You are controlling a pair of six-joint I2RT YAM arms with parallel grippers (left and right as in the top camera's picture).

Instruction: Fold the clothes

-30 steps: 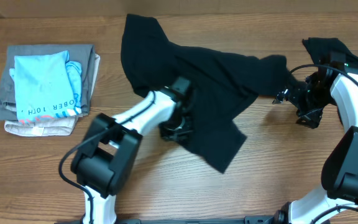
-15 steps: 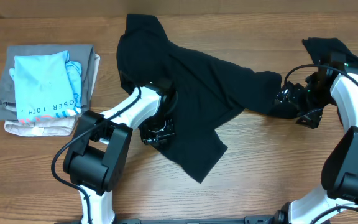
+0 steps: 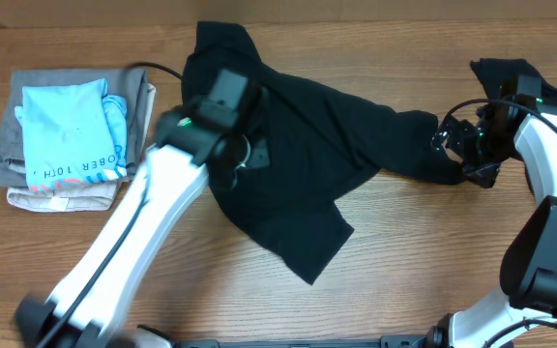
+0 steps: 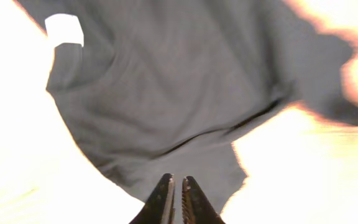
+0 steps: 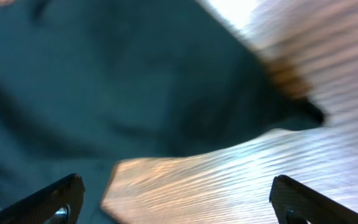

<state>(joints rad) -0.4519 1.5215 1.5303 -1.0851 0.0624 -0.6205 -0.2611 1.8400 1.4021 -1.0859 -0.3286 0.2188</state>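
Observation:
The black T-shirt's far edge (image 3: 367,106) runs at a slant toward the front at the hem, so the robot's right gripper should grab the hem's far corner (image 3: 431,117) and pull it straight before the fold.
A large black T-shirt (image 3: 307,145) lies crumpled across the middle of the table, its lower flap (image 3: 303,237) folded toward the front. My left gripper (image 3: 247,155) hangs above the shirt's left part. In the left wrist view its jaws (image 4: 177,186) are nearly together with nothing between them, and the shirt (image 4: 166,93) lies well below, its white neck label (image 4: 64,28) showing. My right gripper (image 3: 450,145) stands open at the shirt's right sleeve end. In the right wrist view (image 5: 176,182) bare wood lies between the fingers and the dark cloth (image 5: 117,81) is just beyond. A second black garment (image 3: 501,72) lies at the far right.
A stack of folded grey and beige garments (image 3: 138,106), topped by a light-blue shirt with dark lettering (image 3: 66,130), sits at the left. The right arm's cables (image 3: 472,104) loop above the sleeve end. Bare wooden tabletop (image 3: 404,251) shows in front of the shirt.
My left arm has risen off the shirt's lower-left edge and swung up and left, with no cloth in its jaws now. The shirt's flap settled leftward. The right gripper barely shifted.

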